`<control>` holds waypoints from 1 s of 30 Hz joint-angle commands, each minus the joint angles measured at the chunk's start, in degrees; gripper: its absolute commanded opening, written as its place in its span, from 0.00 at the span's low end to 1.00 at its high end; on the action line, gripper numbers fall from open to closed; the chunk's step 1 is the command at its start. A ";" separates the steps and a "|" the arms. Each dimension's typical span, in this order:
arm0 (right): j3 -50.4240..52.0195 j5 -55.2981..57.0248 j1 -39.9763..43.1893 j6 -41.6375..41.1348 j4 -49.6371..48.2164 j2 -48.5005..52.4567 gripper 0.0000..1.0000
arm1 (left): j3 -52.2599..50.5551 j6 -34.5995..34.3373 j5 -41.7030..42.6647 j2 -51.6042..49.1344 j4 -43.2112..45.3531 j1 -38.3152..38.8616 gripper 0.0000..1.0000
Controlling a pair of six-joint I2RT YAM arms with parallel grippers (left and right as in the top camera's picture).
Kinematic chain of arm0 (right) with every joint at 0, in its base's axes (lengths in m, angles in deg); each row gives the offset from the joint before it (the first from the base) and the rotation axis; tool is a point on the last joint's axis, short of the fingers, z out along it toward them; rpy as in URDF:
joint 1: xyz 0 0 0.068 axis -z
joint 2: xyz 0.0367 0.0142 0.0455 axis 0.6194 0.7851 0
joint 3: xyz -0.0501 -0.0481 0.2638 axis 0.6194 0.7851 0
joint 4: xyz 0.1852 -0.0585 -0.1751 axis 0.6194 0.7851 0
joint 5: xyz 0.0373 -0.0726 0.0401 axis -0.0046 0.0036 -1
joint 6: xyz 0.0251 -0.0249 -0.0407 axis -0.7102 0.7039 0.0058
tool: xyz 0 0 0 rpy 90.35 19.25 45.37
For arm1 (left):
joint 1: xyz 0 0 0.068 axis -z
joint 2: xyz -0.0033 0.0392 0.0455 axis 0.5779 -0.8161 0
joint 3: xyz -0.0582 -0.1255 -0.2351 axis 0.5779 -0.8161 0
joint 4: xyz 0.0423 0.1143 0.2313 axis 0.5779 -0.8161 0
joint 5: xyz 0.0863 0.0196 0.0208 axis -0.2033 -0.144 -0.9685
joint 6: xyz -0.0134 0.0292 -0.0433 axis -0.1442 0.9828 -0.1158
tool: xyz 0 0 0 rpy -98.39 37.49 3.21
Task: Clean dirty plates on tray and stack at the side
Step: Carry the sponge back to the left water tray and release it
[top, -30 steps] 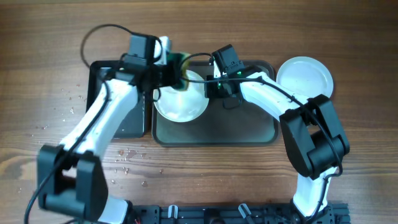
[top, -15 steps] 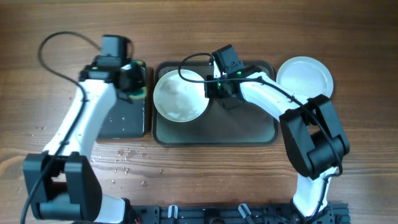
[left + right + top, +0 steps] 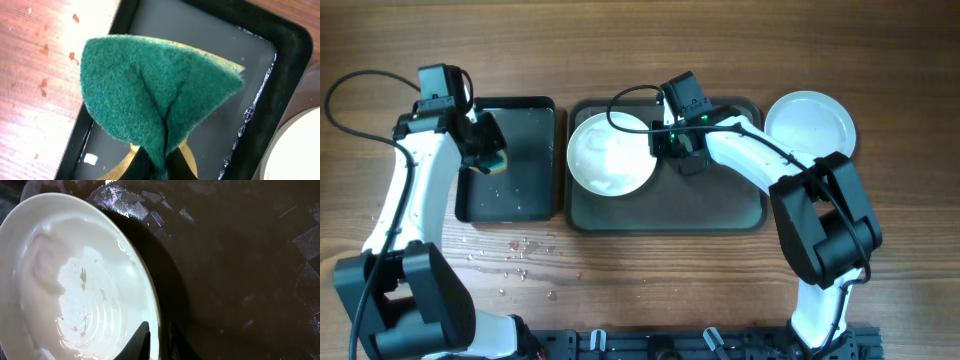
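Note:
My left gripper should put down the green sponge [image 3: 497,163] it is holding in the small black tray, leave it there and move out of the way of the plate in my right gripper [image 3: 610,155].
A white plate [image 3: 611,153] with wet streaks lies at the left end of the dark grey-green tray [image 3: 720,205]. My right gripper [image 3: 658,141] is shut on its right rim. In the right wrist view the plate [image 3: 75,280] fills the left side, with the gripper [image 3: 157,341] pinching its rim. Another white plate [image 3: 810,125] sits on the table to the right of the tray. A third plate does not show apart. My left gripper [image 3: 483,148] is shut on a green sponge [image 3: 499,160] over the small black tray [image 3: 525,200]. The sponge [image 3: 160,95] is folded in the gripper [image 3: 162,167].
The small black tray [image 3: 280,60] holds a film of water. Water drops lie on the wood table [image 3: 520,250] in front of it. The left arm's cable [image 3: 350,95] loops at the far left. The plate's edge [image 3: 300,150] shows beside the black tray.
My left gripper has carried the sponge from the plate leftward to above the small black tray. The right gripper and the plate have not moved.

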 commanded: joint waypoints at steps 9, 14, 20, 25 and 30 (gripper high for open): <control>0.17 1.16 -0.50 -0.13 -0.31 0.61 0.14 | -12.04 1.46 3.28 -2.14 10.40 -0.02 0.04; 0.17 1.16 -0.50 -0.11 -0.31 0.61 0.16 | -12.37 1.53 3.28 -2.16 11.04 -0.02 0.34; 0.17 1.16 -0.50 -0.13 -0.28 0.61 0.22 | -10.86 -0.17 3.30 1.01 10.14 -0.07 0.54; 0.17 1.18 -0.50 -0.11 -0.13 0.61 0.33 | -6.45 -1.75 3.26 9.07 9.90 -0.09 0.61; 0.17 1.18 -0.50 -0.15 -0.13 0.61 0.32 | -2.10 -4.74 3.26 19.74 11.19 -0.07 1.00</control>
